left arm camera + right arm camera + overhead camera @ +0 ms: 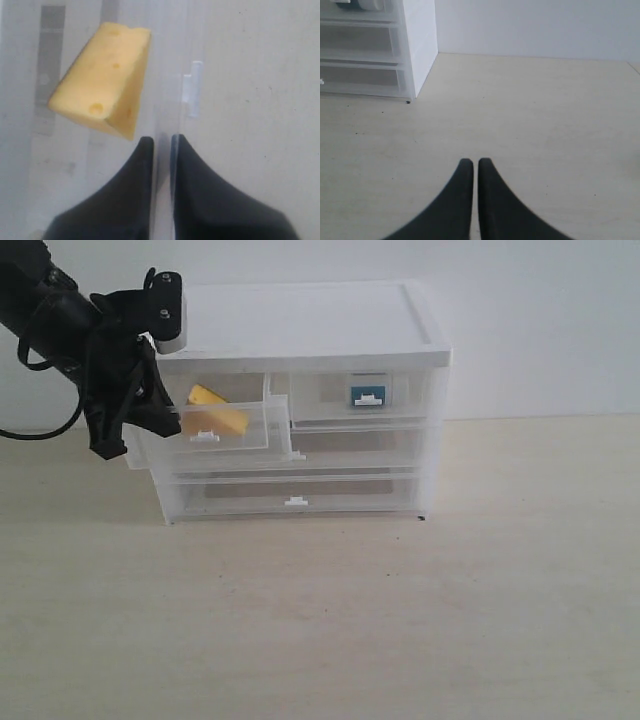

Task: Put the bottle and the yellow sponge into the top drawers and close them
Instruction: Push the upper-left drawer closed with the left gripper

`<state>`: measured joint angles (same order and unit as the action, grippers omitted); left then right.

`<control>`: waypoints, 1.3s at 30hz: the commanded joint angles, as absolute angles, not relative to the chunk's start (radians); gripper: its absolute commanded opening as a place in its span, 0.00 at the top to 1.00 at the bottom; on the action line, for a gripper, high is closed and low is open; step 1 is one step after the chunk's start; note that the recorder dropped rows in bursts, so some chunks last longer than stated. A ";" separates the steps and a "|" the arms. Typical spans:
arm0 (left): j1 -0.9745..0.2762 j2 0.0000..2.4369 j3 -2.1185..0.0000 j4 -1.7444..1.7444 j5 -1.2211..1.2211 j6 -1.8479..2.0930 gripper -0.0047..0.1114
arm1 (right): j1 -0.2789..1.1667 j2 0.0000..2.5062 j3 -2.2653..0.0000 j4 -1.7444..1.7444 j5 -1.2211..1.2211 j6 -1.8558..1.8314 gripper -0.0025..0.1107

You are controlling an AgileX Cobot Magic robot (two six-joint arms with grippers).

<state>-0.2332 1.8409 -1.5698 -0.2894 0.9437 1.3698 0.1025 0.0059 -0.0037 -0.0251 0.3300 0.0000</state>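
Observation:
My left gripper straddles the drawer's front side (167, 117), one finger inside, so it should let go of that side and push the drawer closed from its outer side (222, 440).
The yellow sponge (217, 410) (102, 82) lies inside the left top drawer (250, 430), which stands pulled out of the white cabinet (300, 325). My left gripper (172, 420) (161, 142) is at that drawer's left end, shut on its thin front wall, which runs between the two fingers. The drawer's tab handle (192, 90) sits just outside the wall. The bottle (367, 393) shows as a teal shape through the front of the right top drawer (330, 400), which is pushed in. My right gripper (471, 162) is shut and empty above bare table, out of the exterior view.
Two full-width drawers (295, 495) sit shut below the top pair. The cabinet's lower right corner (410, 97) lies ahead of the right gripper. Light wooden table (400, 620) stretches in front of and beside the cabinet.

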 commanded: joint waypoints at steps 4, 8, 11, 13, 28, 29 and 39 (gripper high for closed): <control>-0.219 1.872 -1.576 -0.236 0.789 1.306 0.91 | 0.101 0.000 0.000 -0.031 0.323 0.000 0.97; -0.219 1.867 -1.576 -0.217 0.783 1.298 0.68 | 0.101 0.000 0.000 -0.031 0.323 0.000 0.97; -0.219 1.853 -1.576 -0.219 0.793 1.295 0.50 | 0.101 0.000 0.000 -0.031 0.323 0.000 0.97; -0.219 1.829 -1.576 -0.228 0.793 1.285 0.49 | 0.101 0.000 0.000 -0.031 0.323 0.000 0.97; -0.221 1.735 -1.576 -0.308 1.111 1.158 0.92 | 0.101 0.000 0.000 -0.031 0.320 0.000 0.97; -0.221 1.747 -1.576 -0.316 1.130 1.135 0.92 | 0.101 0.000 0.000 -0.031 0.320 0.000 0.97; -0.221 1.859 -1.576 -0.523 1.011 1.113 0.92 | 0.101 0.000 0.000 -0.031 0.320 0.000 0.97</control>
<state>-0.2203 1.8341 -1.5738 -0.4775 1.0784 1.1366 0.1025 0.0059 -0.0037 -0.0251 0.3300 0.0000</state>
